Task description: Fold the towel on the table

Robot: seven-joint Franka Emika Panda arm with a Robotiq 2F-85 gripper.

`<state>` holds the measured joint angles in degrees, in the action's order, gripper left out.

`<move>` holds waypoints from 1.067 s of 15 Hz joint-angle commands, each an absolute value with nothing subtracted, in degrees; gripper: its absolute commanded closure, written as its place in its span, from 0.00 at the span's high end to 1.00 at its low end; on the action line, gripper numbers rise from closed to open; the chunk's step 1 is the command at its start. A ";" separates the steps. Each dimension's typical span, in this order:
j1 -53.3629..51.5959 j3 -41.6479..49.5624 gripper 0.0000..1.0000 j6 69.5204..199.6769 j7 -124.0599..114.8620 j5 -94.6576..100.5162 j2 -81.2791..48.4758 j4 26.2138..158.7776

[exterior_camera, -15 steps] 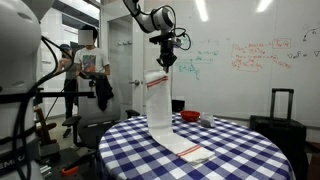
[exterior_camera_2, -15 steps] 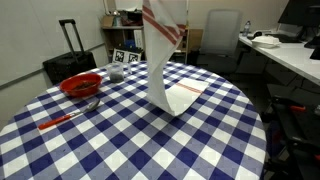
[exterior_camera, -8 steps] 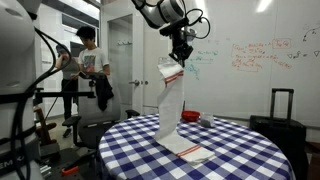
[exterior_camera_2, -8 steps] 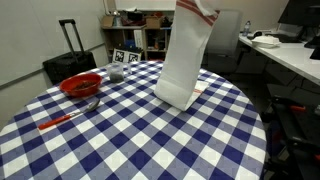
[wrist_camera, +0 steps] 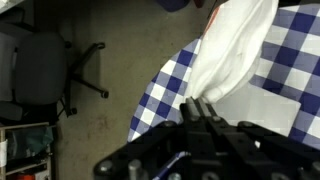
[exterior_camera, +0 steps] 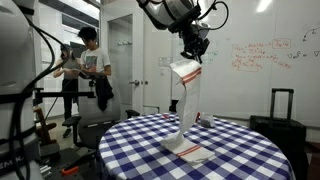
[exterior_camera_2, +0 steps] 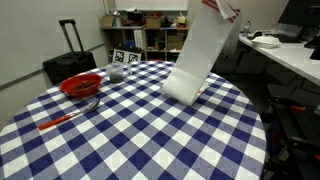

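The towel hangs stretched from the robot's gripper and only its folded lower end is resting, so the robot should stop going up and bring the striped end down over that resting end.
The towel is a long white cloth with a red-orange stripe near its top end. It hangs stretched from my gripper high above the table, its lower end resting folded on the checked cloth. In an exterior view the towel slants up to the right, and the gripper is cut off at the top edge. In the wrist view my gripper is shut on the towel, pinching its end, with the table's edge and the floor below.
A red bowl and a red-handled utensil lie on the table's far side from the towel. A suitcase, shelves and office chairs stand around. A person stands in the background.
My gripper has carried the towel's held end further sideways across the table and a little higher. The towel now slants over its resting end instead of hanging nearly straight.
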<state>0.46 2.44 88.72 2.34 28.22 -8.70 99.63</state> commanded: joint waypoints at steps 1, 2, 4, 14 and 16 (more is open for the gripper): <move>1.26 2.97 0.00 90.46 2.42 31.85 -8.44 103.25; 1.51 3.12 0.00 90.81 2.36 32.53 -8.90 103.54; 1.92 3.50 0.00 91.85 2.01 34.59 -9.75 103.80; 3.35 4.62 0.00 91.45 1.25 42.27 -10.93 104.86; 2.58 3.66 0.00 91.25 1.04 40.97 -12.22 105.03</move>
